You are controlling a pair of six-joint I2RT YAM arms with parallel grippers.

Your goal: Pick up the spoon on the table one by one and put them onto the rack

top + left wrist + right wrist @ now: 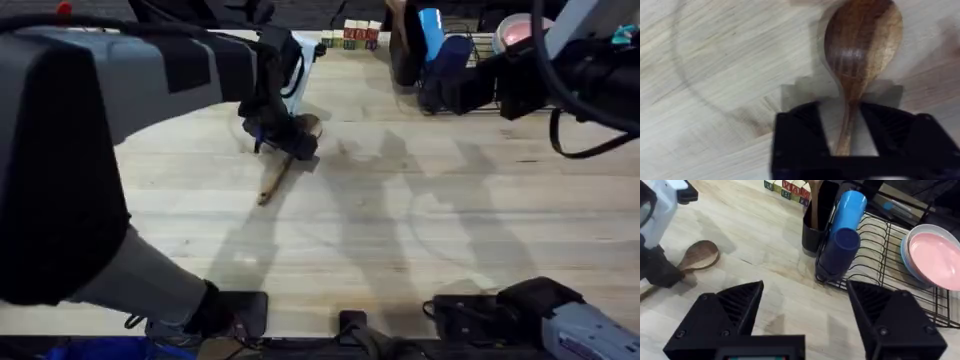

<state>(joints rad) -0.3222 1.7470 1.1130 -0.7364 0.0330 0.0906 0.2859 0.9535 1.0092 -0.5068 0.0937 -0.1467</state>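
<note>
The wooden spoon (274, 183) should tip and lean over the black holder's rim when I put it in handle-first, because its broad bowl (312, 124) is on top of a thin handle.
A dark reddish-brown wooden spoon (285, 165) lies on the table (420, 220), its bowl (862, 45) toward the far side. My left gripper (846, 112) is down over the spoon's neck. Its black fingers (800, 140) stand on either side of the handle with a gap showing, so it is open. The black wire rack (880, 245) stands at the far right, with a tall black holder (815, 225) at its left end. A pale wooden handle (814, 195) sticks up out of that holder. My right gripper (805, 315) hovers open beside the rack, holding nothing.
In the rack are a blue cup (847, 210) beside a darker blue one and a pink plate (935, 255). Lettered toy blocks (358, 35) sit at the table's far edge. The left arm (90, 130) looms large and dark over the left side.
</note>
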